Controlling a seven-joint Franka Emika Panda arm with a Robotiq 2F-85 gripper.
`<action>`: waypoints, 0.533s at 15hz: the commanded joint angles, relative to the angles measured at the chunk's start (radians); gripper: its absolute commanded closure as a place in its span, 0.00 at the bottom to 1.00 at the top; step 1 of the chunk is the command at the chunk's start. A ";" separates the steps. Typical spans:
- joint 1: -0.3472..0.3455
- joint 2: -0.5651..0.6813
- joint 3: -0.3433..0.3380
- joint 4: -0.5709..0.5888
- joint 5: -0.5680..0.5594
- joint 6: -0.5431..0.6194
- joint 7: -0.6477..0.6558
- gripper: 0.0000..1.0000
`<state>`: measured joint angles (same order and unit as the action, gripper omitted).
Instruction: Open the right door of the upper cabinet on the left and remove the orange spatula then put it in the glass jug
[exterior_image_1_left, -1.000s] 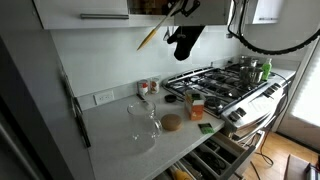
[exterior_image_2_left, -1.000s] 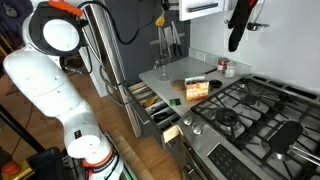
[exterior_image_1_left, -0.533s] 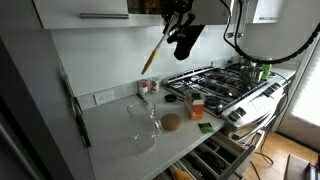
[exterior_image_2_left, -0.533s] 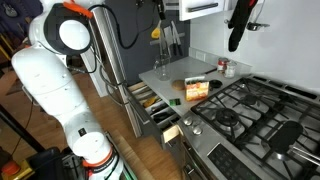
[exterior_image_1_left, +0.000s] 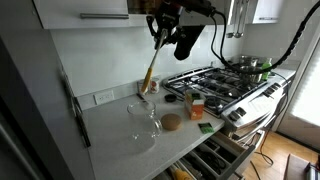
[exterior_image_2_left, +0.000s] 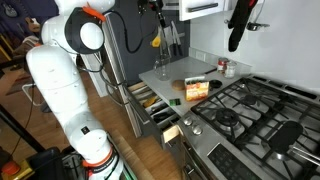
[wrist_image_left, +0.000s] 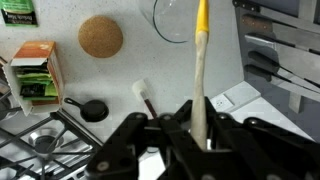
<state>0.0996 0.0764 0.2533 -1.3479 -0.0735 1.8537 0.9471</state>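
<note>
My gripper should keep moving over the glass jug and let go there, because the orange spatula's head (exterior_image_1_left: 148, 85) is hanging down close above the glass jug's opening (exterior_image_1_left: 143, 107).
My gripper (exterior_image_1_left: 160, 22) is shut on the top end of the orange spatula (exterior_image_1_left: 150, 65), which hangs tilted down over the back of the counter. The spatula's lower tip is above and just behind the glass jug (exterior_image_1_left: 143, 120), apart from it. In the wrist view the spatula (wrist_image_left: 201, 60) runs up from between my fingers (wrist_image_left: 198, 135) toward the jug's rim (wrist_image_left: 165, 28). It also shows in an exterior view (exterior_image_2_left: 157, 42). The upper cabinet (exterior_image_1_left: 85, 10) shows a brownish interior behind my gripper. I cannot make out the right door.
On the counter (exterior_image_1_left: 115, 135) are a round cork coaster (exterior_image_1_left: 171, 122), a small box (exterior_image_1_left: 196, 108), red-topped jars (exterior_image_1_left: 150, 88) and a tiny black skillet (wrist_image_left: 92, 108). A gas stove (exterior_image_1_left: 225, 80) stands beside them. Drawers (exterior_image_1_left: 215, 155) below are pulled open. A wall outlet (exterior_image_1_left: 104, 97) sits behind.
My gripper has moved away from the cabinet toward the jug side with the spatula. The spatula has swung steeper and its tip has dropped closer to the jug.
</note>
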 joint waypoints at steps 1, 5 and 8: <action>0.021 0.051 0.010 0.045 -0.102 -0.023 -0.010 0.97; 0.040 0.090 0.023 0.055 -0.123 -0.009 -0.033 0.97; 0.053 0.105 0.024 0.058 -0.154 -0.007 -0.035 0.97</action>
<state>0.1388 0.1581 0.2748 -1.3145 -0.1806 1.8550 0.9188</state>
